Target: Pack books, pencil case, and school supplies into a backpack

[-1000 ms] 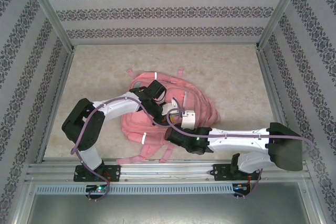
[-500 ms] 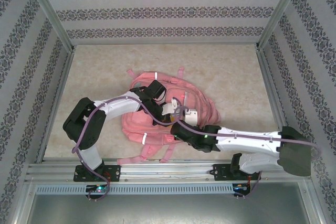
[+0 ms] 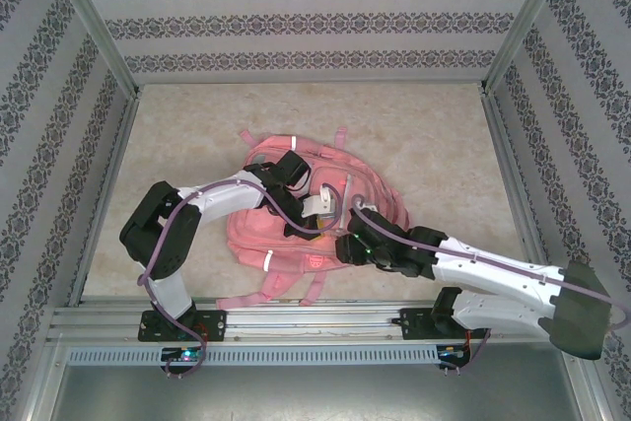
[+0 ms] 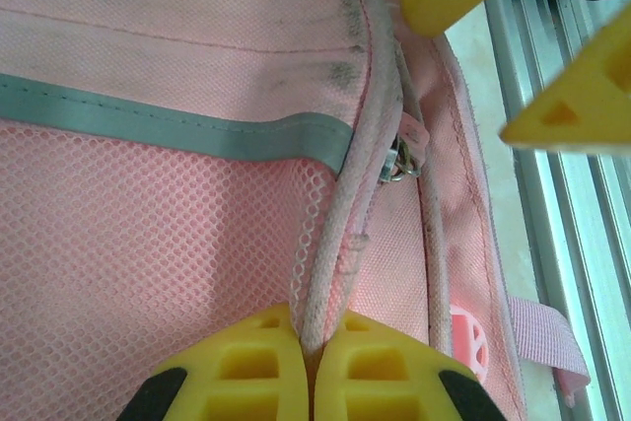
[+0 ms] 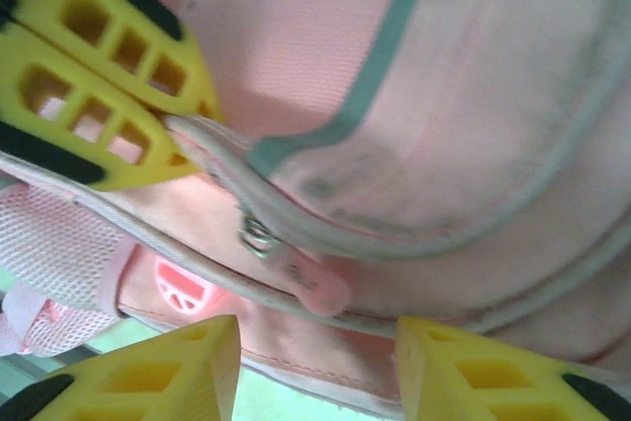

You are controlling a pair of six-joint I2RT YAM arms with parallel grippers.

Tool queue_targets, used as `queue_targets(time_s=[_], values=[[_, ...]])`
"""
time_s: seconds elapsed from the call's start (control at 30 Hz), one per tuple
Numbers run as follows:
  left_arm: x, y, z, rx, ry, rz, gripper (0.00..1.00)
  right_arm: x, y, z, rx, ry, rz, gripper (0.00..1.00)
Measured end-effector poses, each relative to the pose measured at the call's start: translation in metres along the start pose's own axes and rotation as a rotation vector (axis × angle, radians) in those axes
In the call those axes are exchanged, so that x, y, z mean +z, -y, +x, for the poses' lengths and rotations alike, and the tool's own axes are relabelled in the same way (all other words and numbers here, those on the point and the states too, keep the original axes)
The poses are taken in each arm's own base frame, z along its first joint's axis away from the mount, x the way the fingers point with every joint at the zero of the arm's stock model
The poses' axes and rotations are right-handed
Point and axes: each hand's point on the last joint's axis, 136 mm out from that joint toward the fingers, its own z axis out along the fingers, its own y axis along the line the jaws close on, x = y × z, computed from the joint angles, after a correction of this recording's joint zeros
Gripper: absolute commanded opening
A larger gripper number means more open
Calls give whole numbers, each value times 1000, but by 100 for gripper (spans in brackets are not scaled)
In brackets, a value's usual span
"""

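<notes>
The pink pull tab (image 5: 314, 285) lies past my right gripper's open fingers, so that gripper should reach toward the metal zip slider (image 5: 257, 233) and close on the tab first.
The pink backpack (image 3: 286, 219) lies flat in the middle of the table. My left gripper (image 4: 314, 334) is shut on the pale piping beside the zip, and it also appears at the upper left of the right wrist view (image 5: 187, 135). The metal zip slider (image 4: 397, 153) sits a little farther along that piping. Its pink pull tab (image 5: 317, 285) hangs just above the gap of my right gripper (image 5: 315, 342). That gripper is open, with nothing between its fingers. It also comes in from the top right of the left wrist view (image 4: 468, 76). The books, pencil case and school supplies are out of view.
Metal rails (image 3: 315, 320) run along the near edge, close to the backpack's lower straps (image 3: 308, 288). Patterned walls close in the table on three sides. Bare beige tabletop (image 3: 434, 135) lies behind and to the right of the backpack.
My right arm has stretched out low toward the near right corner, with its gripper staying at the backpack's zip. The left arm has not moved.
</notes>
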Motion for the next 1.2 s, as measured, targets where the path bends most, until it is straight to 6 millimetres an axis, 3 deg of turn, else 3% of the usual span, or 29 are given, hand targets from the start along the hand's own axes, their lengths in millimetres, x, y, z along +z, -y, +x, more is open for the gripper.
queue_targets(time_s=[0.13, 0.27, 0.33, 0.47, 0.67, 1.07, 1.1, 1.13, 1.2], values=[[0, 0, 0, -1, -1, 1, 0, 6, -11, -3, -55, -5, 25, 47], [-1, 1, 0, -4, -1, 5, 0, 17, -8, -5, -72, 5, 110, 44], [-1, 0, 1, -12, -2, 5, 0, 19, -7, -7, -65, 20, 144, 37], [-3, -2, 5, -22, -10, 3, 0, 22, -2, -10, -48, 43, 199, 11], [-4, -1, 4, -14, 0, 11, 0, 21, 0, -11, -43, 49, 220, 0], [-11, 8, 13, 83, 18, 15, 0, 12, 13, -1, -20, -1, 102, 0], [-12, 7, 13, 82, 23, 16, 0, 11, 15, -2, -15, -4, 88, 8], [-13, 7, 13, 84, 29, 18, 0, 9, 16, -2, -16, -3, 74, 25], [-16, 7, 12, 84, 33, 27, 0, 4, 14, -3, -34, 0, 38, 34]])
